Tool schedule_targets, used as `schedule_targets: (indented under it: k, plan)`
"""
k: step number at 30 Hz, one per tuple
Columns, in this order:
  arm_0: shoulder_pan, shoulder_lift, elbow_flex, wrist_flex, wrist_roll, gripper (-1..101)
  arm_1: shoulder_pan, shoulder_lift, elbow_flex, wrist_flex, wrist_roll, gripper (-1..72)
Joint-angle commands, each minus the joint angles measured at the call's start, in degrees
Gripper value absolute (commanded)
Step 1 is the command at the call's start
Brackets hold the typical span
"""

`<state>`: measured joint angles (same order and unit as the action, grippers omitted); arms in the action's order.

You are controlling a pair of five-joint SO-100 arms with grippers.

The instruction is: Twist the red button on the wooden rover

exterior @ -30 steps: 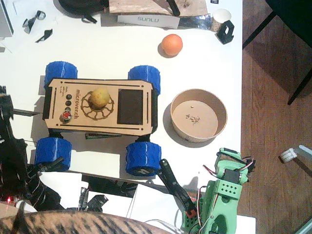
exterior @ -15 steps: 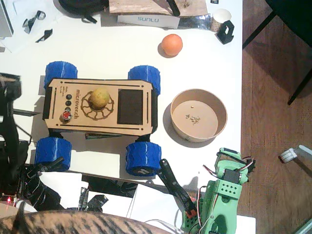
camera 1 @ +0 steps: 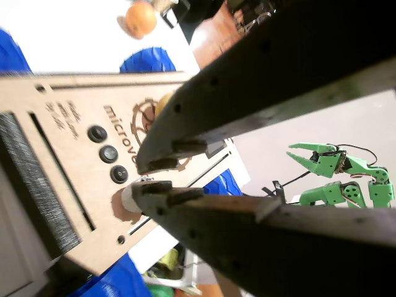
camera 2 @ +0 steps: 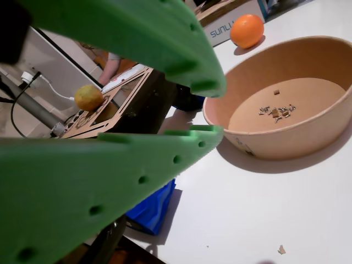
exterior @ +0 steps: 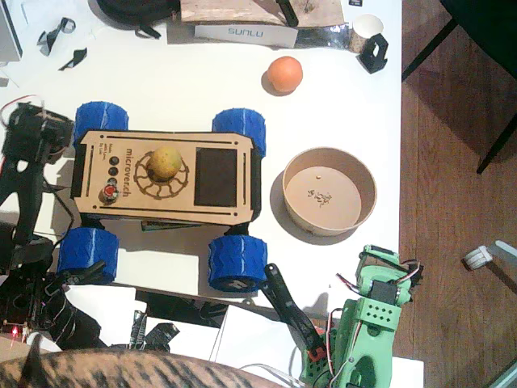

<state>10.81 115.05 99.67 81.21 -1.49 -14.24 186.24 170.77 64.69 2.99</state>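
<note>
I expect the wooden rover [exterior: 166, 178] to stay put when I twist the red button, because wide blue wheels [exterior: 237, 263] brace the corners.
The wooden rover [exterior: 161, 174] stands left of the table's middle on blue wheels. The red button [exterior: 107, 193] sits at the left end of its deck, below three black buttons. The black left arm [exterior: 32, 137] reaches in beside that end. In a wrist view my left gripper [camera 1: 137, 178] is open by a narrow gap and holds nothing. Its tips hover just over the deck, and the lower tip is right by the button's pale ring [camera 1: 127, 201]. My green right gripper [camera 2: 217, 113] rests open and empty near the table's front edge, pointing toward the rover [camera 2: 104, 113].
A yellowish round fruit [exterior: 166, 162] sits in the rover's gear ring. A tan bowl [exterior: 329, 191] stands right of the rover, with an orange ball [exterior: 284, 73] behind it. Boxes and papers [exterior: 246, 33] crowd the back and front edges. The table ends at the right [exterior: 396, 121].
The left arm has swung up along the table's left side and in toward the rover's left end. The right arm and the rover have not moved.
</note>
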Motion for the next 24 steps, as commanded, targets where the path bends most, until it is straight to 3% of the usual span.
schedule_targets:
  k: [1, 7, 24]
  plan:
    - [1.14, -1.58, -2.72, -2.64, -1.05, 0, 0.44, 0.00, -0.18, -0.26, 0.35, 3.3]
    - [1.58, -6.50, -2.72, -5.19, -4.75, 0, 0.44, 0.00, -0.18, -0.26, 0.35, 3.3]
    - [10.20, -17.23, -2.11, -8.26, -5.19, 0, 0.44, 0.00, -0.18, -0.26, 0.35, 3.3]
